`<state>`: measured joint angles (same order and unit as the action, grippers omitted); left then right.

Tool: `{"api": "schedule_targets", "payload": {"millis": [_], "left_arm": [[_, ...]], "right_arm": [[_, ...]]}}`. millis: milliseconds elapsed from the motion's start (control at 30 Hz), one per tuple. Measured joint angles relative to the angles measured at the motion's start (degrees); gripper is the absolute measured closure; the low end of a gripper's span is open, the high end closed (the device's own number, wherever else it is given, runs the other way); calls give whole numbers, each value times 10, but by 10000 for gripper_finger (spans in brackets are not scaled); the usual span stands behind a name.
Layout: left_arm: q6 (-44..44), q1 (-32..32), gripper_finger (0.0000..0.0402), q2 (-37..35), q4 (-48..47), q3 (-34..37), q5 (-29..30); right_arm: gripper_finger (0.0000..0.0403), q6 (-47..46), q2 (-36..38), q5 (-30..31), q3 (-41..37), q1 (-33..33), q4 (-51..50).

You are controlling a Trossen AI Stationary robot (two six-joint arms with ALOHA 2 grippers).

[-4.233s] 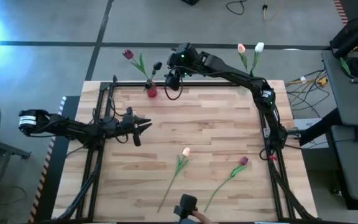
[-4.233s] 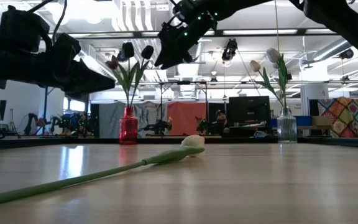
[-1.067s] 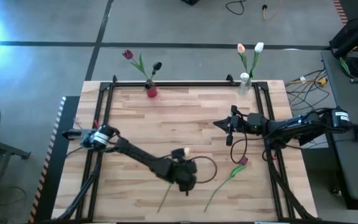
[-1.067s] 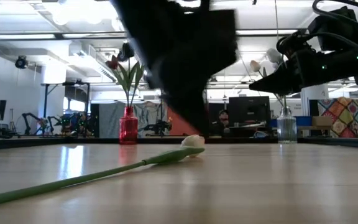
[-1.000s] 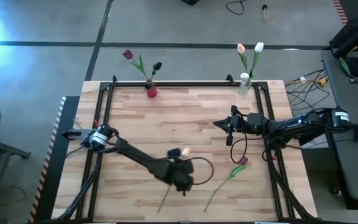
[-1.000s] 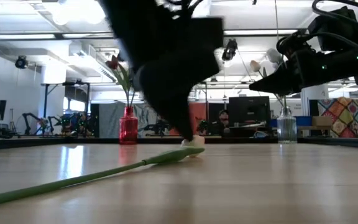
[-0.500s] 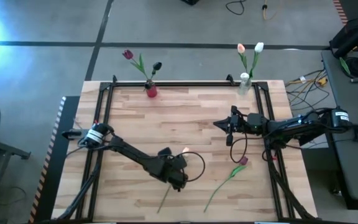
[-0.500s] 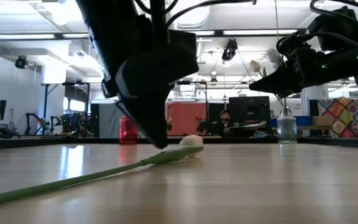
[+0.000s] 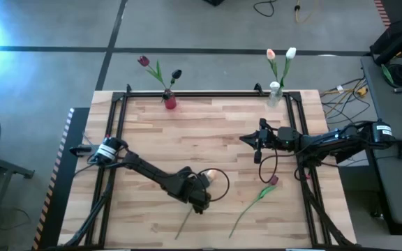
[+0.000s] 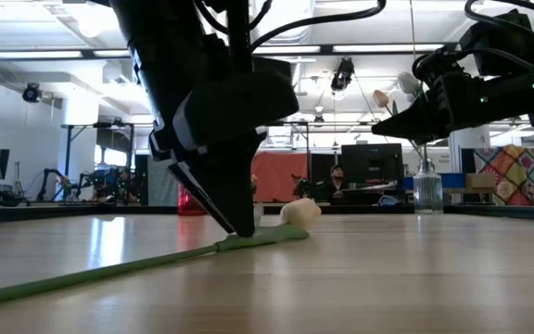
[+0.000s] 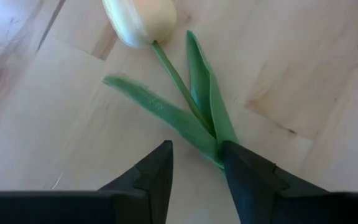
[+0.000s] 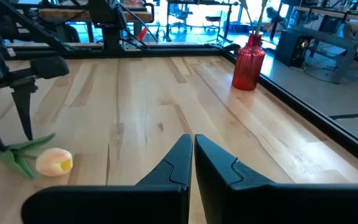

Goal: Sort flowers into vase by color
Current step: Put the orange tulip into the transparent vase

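The base of the peach tulip's leaves [image 11: 217, 153] rests against one finger, so the robot's left gripper should get its open fingers on either side of both leaves [image 11: 207, 127] before it closes and lifts.
A peach tulip [image 11: 140, 18] lies flat on the wooden table, its stem [image 9: 185, 224] running toward the near edge. My left gripper [image 11: 196, 146] stands over it, open and pointing steeply down, fingertips at the place where the leaves join the stem. A maroon tulip [image 9: 272, 180] lies to the right. At the far edge, a red vase [image 9: 169, 102] holds dark tulips and a clear vase [image 9: 275, 94] holds pale ones. My right gripper [image 9: 243, 139] hovers shut above the table's right half. My left gripper touches the peach tulip with the inner edge of one fingertip [image 11: 229, 155], where the leaves meet the stem [image 11: 216, 149]. The other finger stands apart on bare wood. The fingers slant down from above, across the stem. The tulip lies on the table.
A black frame [image 9: 208, 93] borders the table's far edge and sides. A cable loop [image 9: 218, 187] hangs from my left wrist near the peach tulip's head. Bare wood lies between the two arms and the vases.
My left gripper has shifted toward the table's left edge, sunk to the peach tulip's stem, rolled, and opened its fingers. The tulip's head end has been nudged slightly toward the right, while its long stem stays on the table.
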<state>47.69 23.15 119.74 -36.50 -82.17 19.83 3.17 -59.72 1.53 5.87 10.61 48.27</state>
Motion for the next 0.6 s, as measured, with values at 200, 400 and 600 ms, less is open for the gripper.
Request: {"api": "schedule_targets", "payload": {"millis": [200,400,600], "left_arm": [[0,0,273,0,2,-6,-23],[9,0,273,-2,2,-6,-40],[20,0,273,-19,1,-6,-44]], "right_arm": [[390,7,0,-1,0,0,0],[390,9,0,-3,0,0,0],[390,13,0,-5,0,0,0]]}}
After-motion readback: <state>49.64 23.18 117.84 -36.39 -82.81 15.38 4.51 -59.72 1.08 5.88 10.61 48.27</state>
